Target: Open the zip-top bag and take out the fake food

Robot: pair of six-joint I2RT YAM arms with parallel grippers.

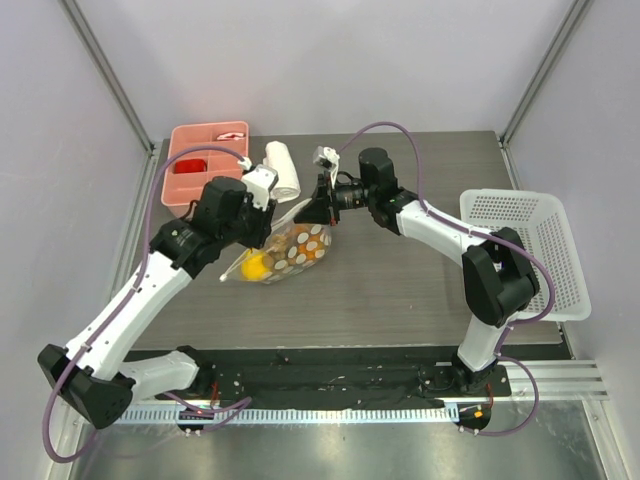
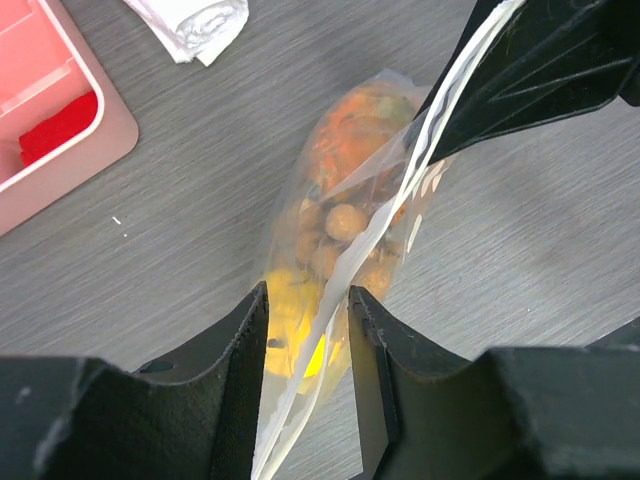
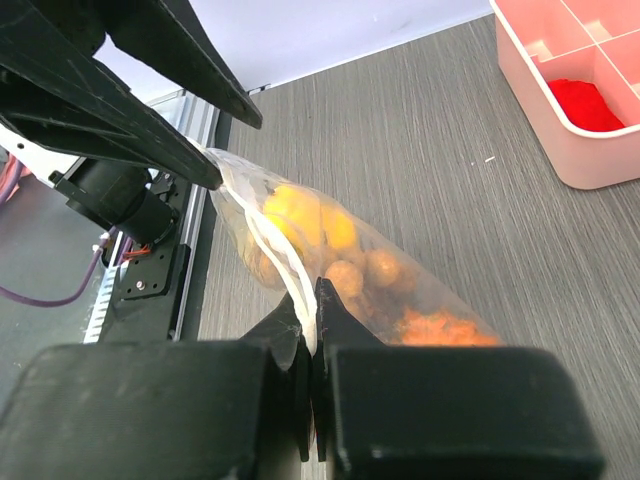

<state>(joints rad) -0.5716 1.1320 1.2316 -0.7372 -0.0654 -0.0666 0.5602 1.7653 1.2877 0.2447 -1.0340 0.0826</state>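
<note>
Both edges of the bag at the zip strip's end [image 3: 306,322] are pinched in my right gripper, so my left gripper should hold the zip strip while my right gripper goes to pull one edge [image 2: 352,256] open.
The clear zip-top bag [image 1: 285,252] hangs tilted over the table, held by the right gripper only. It holds the fake food: a yellow fruit [image 2: 290,320], brown balls [image 2: 345,222] and an orange spiky fruit [image 2: 350,125]. My right gripper [image 3: 314,290] is shut on the bag's white zip strip [image 3: 285,262] at the upper end. My left gripper [image 2: 307,292] stands at the lower end. Its jaws are apart on either side of the strip [image 2: 380,225], with a gap showing on both sides. In the top view the left gripper [image 1: 255,235] and right gripper [image 1: 318,212] face each other over the bag.
A pink compartment tray [image 1: 205,160] with a red piece [image 1: 188,166] sits at the back left. A rolled white towel [image 1: 283,170] lies beside it. A white mesh basket [image 1: 530,250] stands at the table's right edge.
</note>
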